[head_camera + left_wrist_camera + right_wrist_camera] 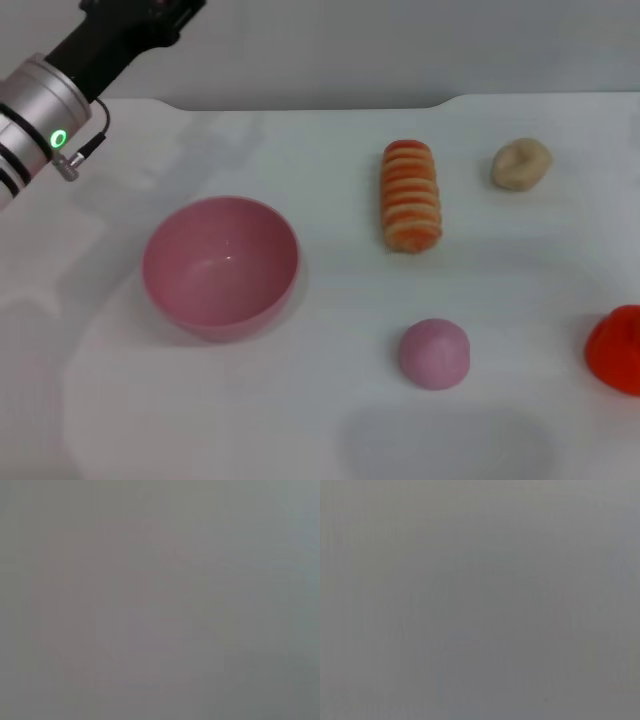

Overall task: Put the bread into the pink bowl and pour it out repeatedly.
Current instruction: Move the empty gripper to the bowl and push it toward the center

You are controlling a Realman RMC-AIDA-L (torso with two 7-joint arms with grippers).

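I should pull my left gripper back, tilt it down and bring it to the bowl's rim [150, 248], because it is pointing high toward the back wall [265, 55], past the pink bowl.
The bread [411, 195], a long ridged loaf with its orange-and-cream striped face up, lies on the white table [300, 400] right of centre. The pink bowl [220, 264] stands upright and empty to the left of the bread, apart from it. My left arm [60, 90] reaches in at the upper left, above and behind the bowl; its gripper is cut off by the top edge of the head view. My right arm is out of view. Both wrist views show only plain grey.
A small beige rounded lump [521, 164] lies at the back right. A pink dome-shaped bun [434, 353] sits in front of the bread. A red object [617, 348] is at the right edge, partly cut off.
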